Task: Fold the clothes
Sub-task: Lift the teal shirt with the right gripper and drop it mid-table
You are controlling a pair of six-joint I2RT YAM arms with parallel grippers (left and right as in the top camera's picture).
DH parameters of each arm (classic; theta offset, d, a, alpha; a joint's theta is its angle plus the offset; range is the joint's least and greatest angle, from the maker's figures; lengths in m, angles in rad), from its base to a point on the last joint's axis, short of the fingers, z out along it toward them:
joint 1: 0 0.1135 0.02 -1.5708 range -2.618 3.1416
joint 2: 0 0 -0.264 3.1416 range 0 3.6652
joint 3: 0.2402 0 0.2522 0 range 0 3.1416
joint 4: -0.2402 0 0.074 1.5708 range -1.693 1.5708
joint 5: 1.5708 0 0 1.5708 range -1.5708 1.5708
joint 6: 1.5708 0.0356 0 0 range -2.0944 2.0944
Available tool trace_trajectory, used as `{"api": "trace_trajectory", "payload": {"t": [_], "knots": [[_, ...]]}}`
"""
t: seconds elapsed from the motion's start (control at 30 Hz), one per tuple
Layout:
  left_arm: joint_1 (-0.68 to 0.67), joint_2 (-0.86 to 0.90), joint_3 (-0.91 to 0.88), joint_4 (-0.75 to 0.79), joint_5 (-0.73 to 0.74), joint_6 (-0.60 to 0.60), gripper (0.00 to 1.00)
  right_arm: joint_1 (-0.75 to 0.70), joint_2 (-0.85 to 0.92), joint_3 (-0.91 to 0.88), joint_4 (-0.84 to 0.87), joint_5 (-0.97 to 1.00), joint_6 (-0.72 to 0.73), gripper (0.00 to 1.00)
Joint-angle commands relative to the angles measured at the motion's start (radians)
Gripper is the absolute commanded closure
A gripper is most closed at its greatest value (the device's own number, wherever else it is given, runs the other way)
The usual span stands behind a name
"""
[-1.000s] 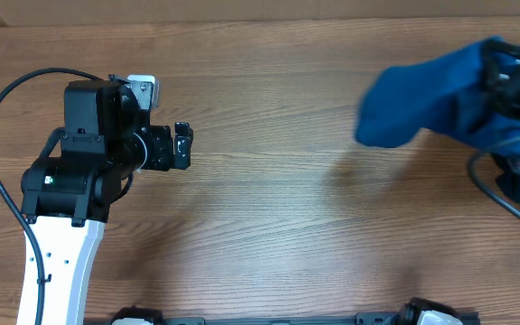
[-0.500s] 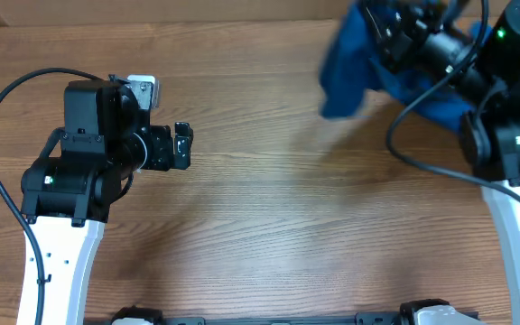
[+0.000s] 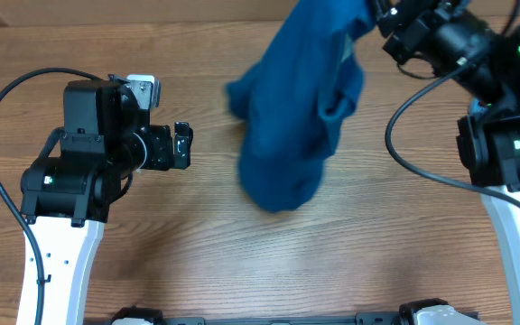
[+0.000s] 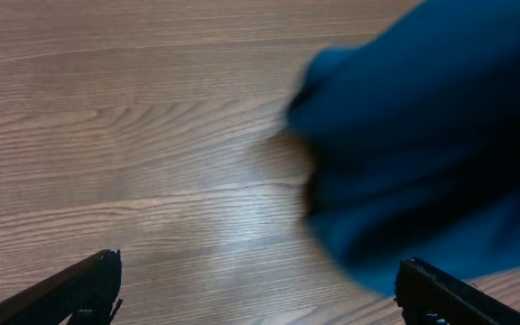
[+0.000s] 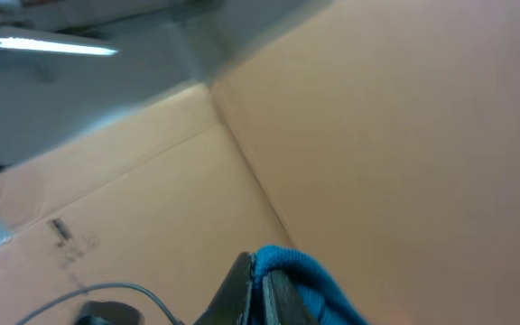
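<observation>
The shirt hangs bunched (image 3: 293,125) where my right gripper pinches it, so my right gripper should swing outward, put it down across the open wood (image 3: 210,95) and grip it anew before folding.
A deep-blue knit shirt (image 3: 296,108) hangs bunched over the middle of the wooden table, its top edge pinched in my right gripper (image 3: 379,13) at the back, right of centre. In the right wrist view the jaws (image 5: 260,287) are shut on a blue knit fold (image 5: 301,275). My left gripper (image 3: 184,145) is open and empty to the left of the shirt. In the left wrist view its fingers (image 4: 260,293) are spread wide above bare wood, with the blurred blue shirt (image 4: 431,135) ahead on the right.
The wooden table (image 3: 242,253) runs across the overhead view. A cardboard wall (image 5: 404,117) fills the right wrist view. A black cable (image 3: 413,153) loops beside the right arm.
My right gripper has swung the shirt from the far right edge up and leftward; the shirt now hangs over the table's middle. The left arm has not moved.
</observation>
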Motion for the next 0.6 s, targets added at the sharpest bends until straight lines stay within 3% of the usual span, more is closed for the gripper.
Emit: {"api": "trace_trajectory", "payload": {"t": [0.0, 0.23, 0.57], "knots": [[0.008, -0.005, 0.024, 0.003, -0.004, 0.023, 0.00, 0.002, 0.037, 0.018, -0.114, 0.149, 0.012, 0.96], [0.007, -0.005, 0.024, 0.003, -0.004, 0.023, 0.00, -0.024, 0.057, 0.039, -0.239, 0.492, -0.018, 0.96], [0.007, -0.005, 0.024, 0.003, -0.004, 0.023, 0.00, -0.041, 0.058, 0.254, -0.301, 0.809, -0.079, 0.96]]}}
